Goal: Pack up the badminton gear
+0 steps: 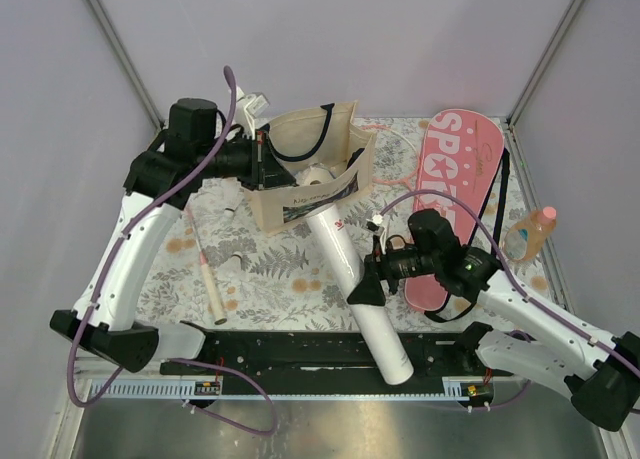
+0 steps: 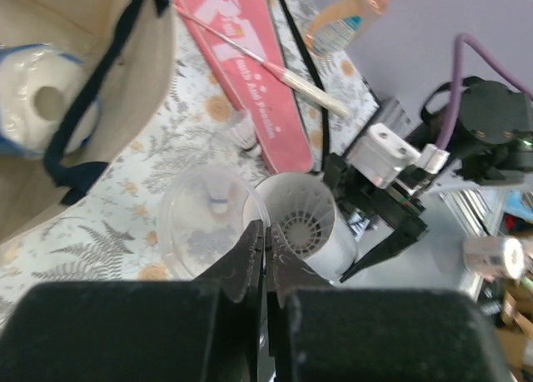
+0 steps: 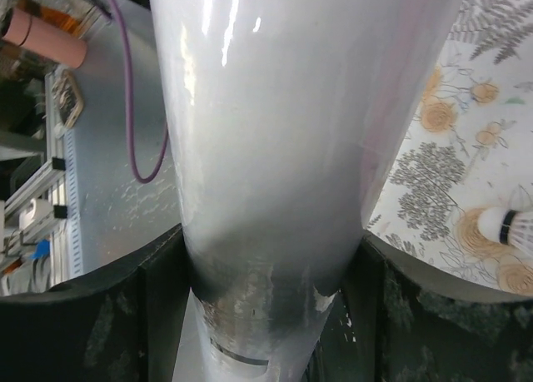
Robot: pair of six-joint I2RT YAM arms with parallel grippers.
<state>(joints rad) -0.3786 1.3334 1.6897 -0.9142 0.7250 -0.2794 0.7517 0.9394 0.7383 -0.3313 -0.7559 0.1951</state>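
Observation:
My left gripper is lowering the clear cap (image 2: 198, 222), which is free of the tube's open end. It should keep bringing the cap down toward the open cloth (image 1: 285, 267) by the tote bag and let go there.
My right gripper (image 1: 365, 291) (image 3: 266, 261) is shut on the long white tube (image 1: 345, 254) (image 3: 275, 107), a finger on each side, holding it slanted in front of the tote bag. The tube's open end (image 2: 308, 228) faces my left gripper (image 2: 265, 230) (image 1: 263, 167). That gripper is shut on the rim of a clear cap (image 2: 204, 224), by the bag's left corner. The pink SPORT cover (image 1: 455, 179) (image 2: 250, 74) lies at the right, a racket's white handle (image 2: 312, 95) across it. Another racket handle (image 1: 208, 274) lies at the left. A shuttlecock (image 3: 508, 228) (image 2: 243, 132) rests on the cloth.
The beige tote bag (image 1: 300, 214) (image 2: 133, 74) stands open at the back centre with a white round thing (image 1: 320, 174) inside. A small bottle with a pink cap (image 1: 530, 232) (image 2: 350, 20) lies at the right edge. The tube's near end overhangs the black base rail (image 1: 300, 354).

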